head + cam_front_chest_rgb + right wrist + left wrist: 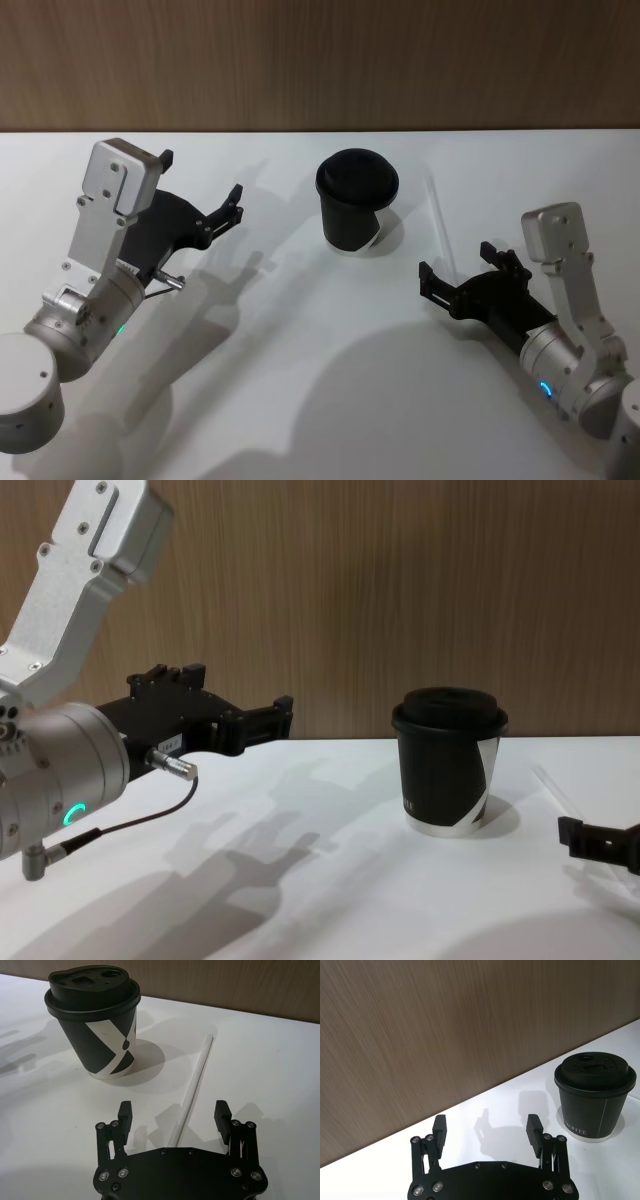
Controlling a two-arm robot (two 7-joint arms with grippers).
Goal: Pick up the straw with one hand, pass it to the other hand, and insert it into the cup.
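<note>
My gripper will lift the white straw (441, 228) by the straw's lower end. The straw's far end should stay up stiffly then, because the straw lies in one straight, unbroken line (434, 200).
The white straw (197, 1080) lies flat on the table to the right of the cup, and shows faintly in the head view (438, 215). The black lidded cup (357, 200) stands upright at the table's middle back, also seen from the chest (450, 760). My right gripper (173, 1112) is open, low over the table, with the near end of the straw running between its fingers; in the head view it sits to the right of the cup and nearer to me (456, 262). My left gripper (200, 178) hangs open and empty, raised to the left of the cup (595, 1097).
The white table (300, 380) ends at a brown wood-grain wall (320, 60) just behind the cup. The left arm's thin cable (120, 825) hangs below its wrist.
</note>
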